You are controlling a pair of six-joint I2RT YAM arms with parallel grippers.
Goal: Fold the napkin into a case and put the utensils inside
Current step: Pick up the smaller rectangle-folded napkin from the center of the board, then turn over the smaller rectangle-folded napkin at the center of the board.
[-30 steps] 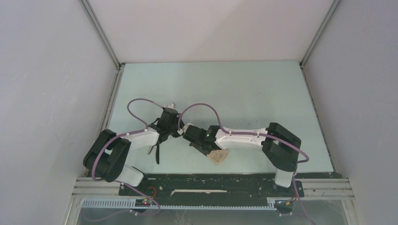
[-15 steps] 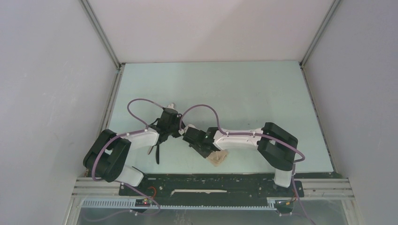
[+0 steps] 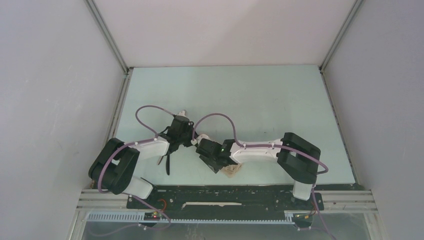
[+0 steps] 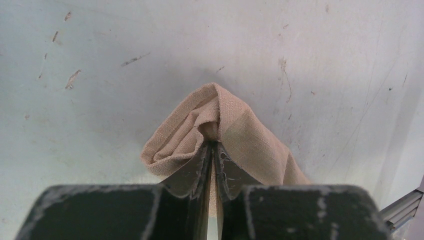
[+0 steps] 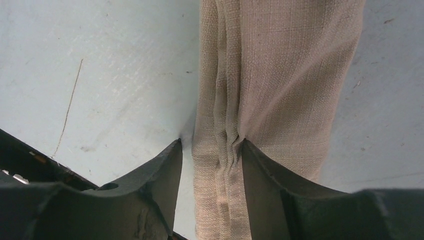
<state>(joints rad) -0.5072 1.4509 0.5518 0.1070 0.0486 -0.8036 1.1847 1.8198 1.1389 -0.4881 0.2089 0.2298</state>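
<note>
The folded napkin lies slanted, its near end (image 3: 231, 171) close to the base bar, so my left gripper should release the napkin's bunched end (image 4: 206, 112) before I straighten the napkin.
The beige napkin (image 4: 240, 127) lies as a narrow folded strip, and my left gripper (image 4: 213, 144) is shut on its bunched end. In the right wrist view the napkin (image 5: 280, 75) runs away from the camera. My right gripper (image 5: 211, 143) stands open around its pleated near end; one fingertip (image 5: 246, 146) touches the cloth and the other is apart from it. From above, only a corner of the napkin (image 3: 232, 170) shows beside the right gripper (image 3: 216, 164). The left gripper (image 3: 189, 141) is mostly hidden under its wrist. The black knife (image 3: 167, 164) and the fork (image 3: 160, 160) lie beneath the left arm.
The pale table (image 3: 250, 100) is bounded by grey walls on three sides. A black base rail (image 3: 225, 192) runs along the near edge, close to the napkin. The two wrists sit close together near the table's front middle.
My right gripper has opened from shut and let go of the napkin, and the right gripper has drifted slightly toward the front and down. The left gripper has kept its grip and place.
</note>
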